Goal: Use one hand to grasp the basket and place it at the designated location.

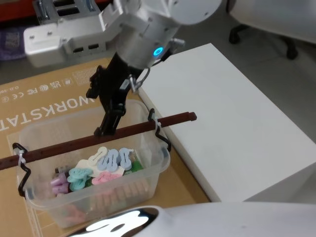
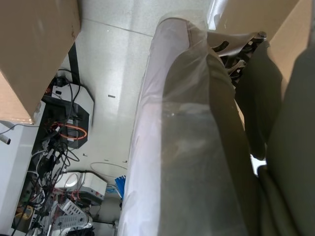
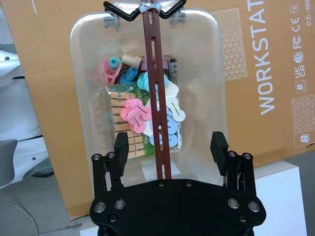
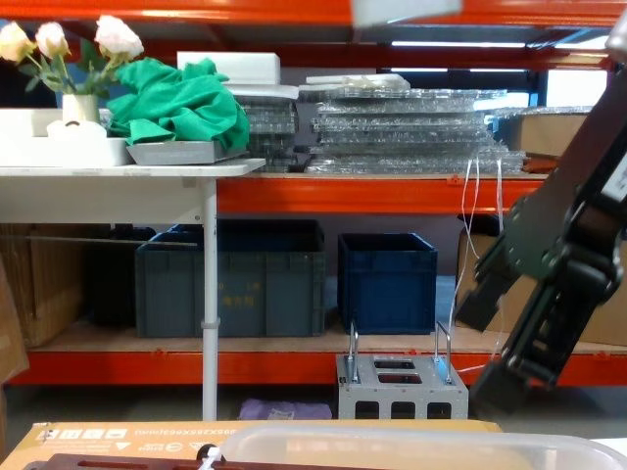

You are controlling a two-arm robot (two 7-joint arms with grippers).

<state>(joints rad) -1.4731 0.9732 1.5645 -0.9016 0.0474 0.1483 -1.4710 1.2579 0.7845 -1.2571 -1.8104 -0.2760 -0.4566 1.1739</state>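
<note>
I expect the basket to follow, hanging level, when I lift the handle, because a white tie joins the handle to black hooks at the basket's rim.
The basket is a translucent white tub standing on a printed cardboard box, with pastel clips and wooden pegs inside. Its dark reddish-brown handle stands raised across the tub. My right gripper hangs over the tub, still well above the handle. In the right wrist view the right gripper is open, one finger on each side of the line of the handle below, with clear gaps to both. The chest view has the right gripper above the basket rim. The left wrist view looks down at the floor.
A white table stands right beside the basket, its top slightly higher than the cardboard box. In the chest view, orange shelving holds dark blue crates, and a white side table stands at the left.
</note>
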